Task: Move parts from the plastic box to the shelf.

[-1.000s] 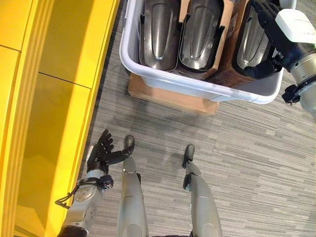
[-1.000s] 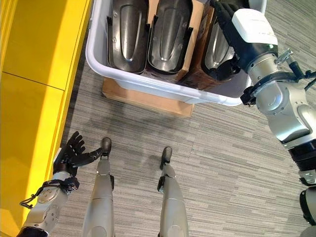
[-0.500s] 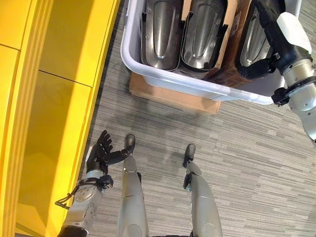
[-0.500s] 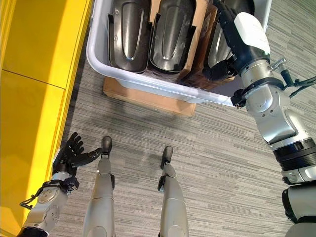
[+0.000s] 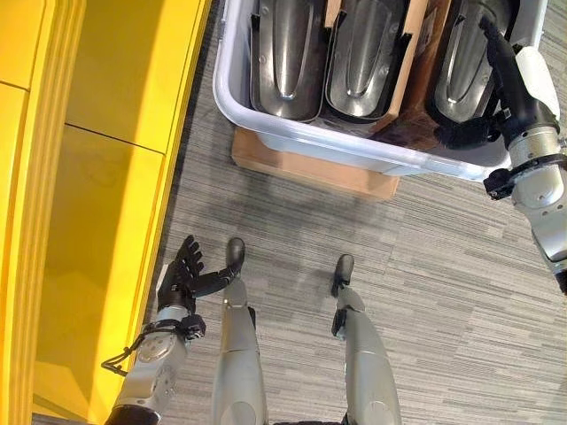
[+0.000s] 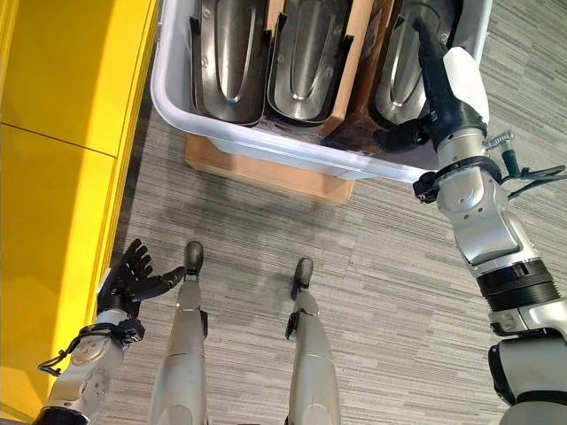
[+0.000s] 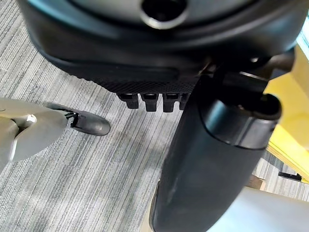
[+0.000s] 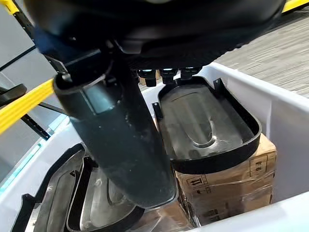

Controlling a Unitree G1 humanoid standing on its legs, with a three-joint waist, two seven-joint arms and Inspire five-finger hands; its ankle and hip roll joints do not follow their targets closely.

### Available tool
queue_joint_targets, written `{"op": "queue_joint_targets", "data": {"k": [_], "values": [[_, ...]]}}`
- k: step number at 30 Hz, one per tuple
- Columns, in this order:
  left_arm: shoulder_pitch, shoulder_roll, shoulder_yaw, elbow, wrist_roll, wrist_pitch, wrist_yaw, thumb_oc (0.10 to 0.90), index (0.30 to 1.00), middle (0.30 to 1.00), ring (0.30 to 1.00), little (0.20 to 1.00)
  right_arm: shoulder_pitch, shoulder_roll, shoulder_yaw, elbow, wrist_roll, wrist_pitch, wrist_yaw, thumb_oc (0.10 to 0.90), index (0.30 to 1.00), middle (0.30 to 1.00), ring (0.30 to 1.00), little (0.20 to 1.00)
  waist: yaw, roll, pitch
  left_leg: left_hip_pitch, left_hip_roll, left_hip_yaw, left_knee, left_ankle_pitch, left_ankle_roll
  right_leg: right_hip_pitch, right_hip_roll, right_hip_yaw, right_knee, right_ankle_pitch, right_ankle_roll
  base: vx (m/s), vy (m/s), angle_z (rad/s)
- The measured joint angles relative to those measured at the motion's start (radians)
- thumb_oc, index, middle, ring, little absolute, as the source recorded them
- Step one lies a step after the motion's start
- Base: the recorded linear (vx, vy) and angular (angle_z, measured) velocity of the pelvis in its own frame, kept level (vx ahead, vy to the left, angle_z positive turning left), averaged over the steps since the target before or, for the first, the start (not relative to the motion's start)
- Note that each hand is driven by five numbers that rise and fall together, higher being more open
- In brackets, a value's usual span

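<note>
I expect the black tray-shaped part [image 5: 462,81] to come loose and leave the brown carton [image 8: 231,191] behind when I lift the part, because the part's rim just rests above the carton.
A pale plastic box [image 5: 310,142] stands at the top of the eye views with three dark metal tray-shaped parts side by side in it: a left part [image 5: 288,53], a middle part [image 5: 363,53] and a right part [image 5: 456,66]. My right hand [image 5: 514,80] reaches over the box's near rim and lies above the right part [image 8: 203,121], fingers straight and thumb [image 8: 120,140] spread, holding nothing. My left hand [image 5: 182,279] hangs low beside the yellow shelf [image 5: 89,177], open and empty.
The box rests on a flat brown cardboard base [image 5: 310,168] on grey carpet. Inside it, brown cartons [image 8: 227,179] prop up the right part. The yellow shelf runs along the whole left side. Open carpet lies between shelf and box.
My right hand has moved toward the box's near rim, still over the right part, with the forearm now more upright. The left hand has stayed in place.
</note>
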Motion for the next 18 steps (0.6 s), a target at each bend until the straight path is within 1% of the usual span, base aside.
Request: {"op": "queue_joint_targets", "data": {"k": [4,6,8,11,14,18], "values": [[-0.001,0.0,-0.002,0.003,0.0,0.0,0.001,0.9,1.0,1.0,1.0,1.0,-0.014,0.007,0.0,0.029,-0.001,0.008,-0.006,0.9,1.0,1.0,1.0,1.0,0.002,0.002,0.001,-0.028,-0.001,0.0,0.001,0.004,-0.006,-0.035,-0.001,0.002,0.015,-0.002,0.0,0.0,0.0,0.0],[-0.001,0.0,-0.007,0.006,0.0,0.0,0.001,0.9,1.0,1.0,1.0,1.0,-0.023,0.032,0.0,0.066,-0.001,0.008,-0.006,0.9,1.0,1.0,1.0,1.0,0.002,0.002,0.001,-0.028,-0.006,0.001,0.002,0.004,-0.006,-0.04,-0.006,0.006,0.022,-0.005,0.003,0.0,0.0,0.0],[-0.002,0.0,-0.007,0.005,0.0,-0.001,0.001,0.9,1.0,1.0,1.0,1.0,-0.023,0.034,0.0,0.067,-0.001,0.015,-0.006,0.9,1.0,1.0,1.0,1.0,0.0,0.005,0.002,-0.033,-0.014,0.004,0.002,0.005,-0.006,-0.05,-0.015,0.011,0.031,-0.009,0.006,0.0,0.0,0.0],[-0.002,0.0,-0.006,0.0,0.0,-0.002,0.002,0.9,1.0,1.0,1.0,1.0,-0.033,0.034,0.002,0.071,-0.001,0.015,-0.011,0.9,1.0,1.0,1.0,1.0,0.001,0.005,0.002,-0.042,-0.014,0.003,0.003,0.005,-0.007,-0.061,-0.015,0.011,0.034,-0.01,0.006,0.0,0.0,0.0],[-0.003,0.0,-0.007,0.0,0.0,-0.004,0.013,0.9,1.0,1.0,1.0,1.0,-0.102,0.035,0.002,0.118,-0.001,0.022,-0.02,0.9,1.0,1.0,1.0,1.0,0.001,0.01,0.002,-0.076,-0.016,0.003,0.012,0.008,-0.01,-0.098,-0.016,0.014,0.048,-0.01,0.006,0.0,0.0,0.0],[-0.004,-0.001,-0.008,0.003,0.0,-0.006,0.02,0.9,1.0,1.0,1.0,1.0,-0.133,0.035,0.007,0.136,-0.001,0.026,-0.02,0.9,1.0,1.0,1.0,1.0,0.005,0.016,0.004,-0.087,-0.016,0.003,0.013,0.008,-0.011,-0.106,-0.017,0.014,0.049,-0.01,0.006,0.0,0.0,0.0]]}}
